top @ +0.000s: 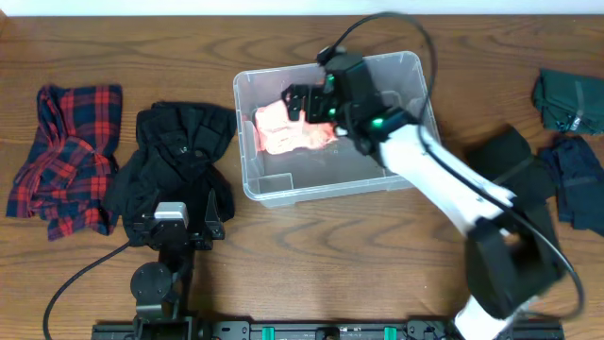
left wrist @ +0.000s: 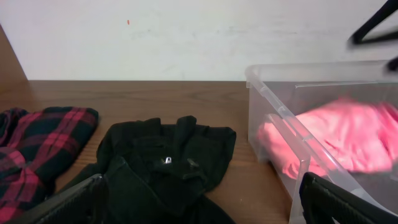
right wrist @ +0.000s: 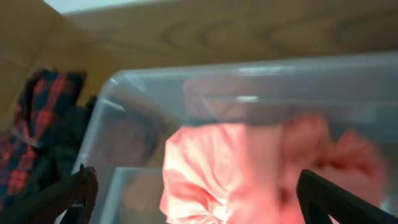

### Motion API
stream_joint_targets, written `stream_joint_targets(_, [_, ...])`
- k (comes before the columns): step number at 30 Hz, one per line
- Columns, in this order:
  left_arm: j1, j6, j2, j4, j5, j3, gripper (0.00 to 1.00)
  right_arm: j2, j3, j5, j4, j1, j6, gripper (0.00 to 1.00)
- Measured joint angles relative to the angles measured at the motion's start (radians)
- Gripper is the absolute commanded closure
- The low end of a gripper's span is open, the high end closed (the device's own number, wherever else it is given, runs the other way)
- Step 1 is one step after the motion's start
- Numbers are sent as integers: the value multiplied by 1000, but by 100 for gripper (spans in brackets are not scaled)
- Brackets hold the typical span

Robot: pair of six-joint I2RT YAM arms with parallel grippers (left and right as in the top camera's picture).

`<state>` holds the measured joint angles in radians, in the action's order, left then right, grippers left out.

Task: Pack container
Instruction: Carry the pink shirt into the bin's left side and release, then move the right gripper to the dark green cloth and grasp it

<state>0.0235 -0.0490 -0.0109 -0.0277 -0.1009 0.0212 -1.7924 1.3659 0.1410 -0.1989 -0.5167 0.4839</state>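
Note:
My open right gripper is moving toward the dark green garment (top: pixel 570 97) and should keep going until its fingers close on it, because the pink garment (top: pixel 281 132) is inside the clear container.
The clear plastic container (top: pixel 269 189) stands mid-table with a pink garment (top: pixel 283 130) inside it at the left. It also shows in the left wrist view (left wrist: pixel 273 93) and the right wrist view (right wrist: pixel 118 93), with the pink garment (left wrist: pixel 348 134) (right wrist: pixel 230 174) in it. My right gripper (top: pixel 310 104) hovers over the container just above the pink garment, jaws open (right wrist: pixel 196 199) and holding nothing. My left gripper (top: pixel 181 225) is open (left wrist: pixel 199 205) and empty, low over a black garment (top: pixel 175 156) (left wrist: pixel 168 168) left of the container.
A red and black plaid garment (top: pixel 66 156) (left wrist: pixel 37 149) lies at the far left. A dark green garment (top: pixel 569 99) and a navy garment (top: pixel 580 179) lie at the right edge. A black cloth (top: pixel 514 165) lies right of the container.

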Motion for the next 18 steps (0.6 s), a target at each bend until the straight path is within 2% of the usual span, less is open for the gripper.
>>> stream_joint_targets(8, [0,0,0,0,0,0,2,220,4,0,-145,179,-134,1])
stream_joint_targets(13, [0,0,0,0,0,0,2,246,5,1,-187,394,-182,1])
stream_joint_targets(18, [0,0,0,0,0,0,2,235,5,-4,-224,629,-157,3])
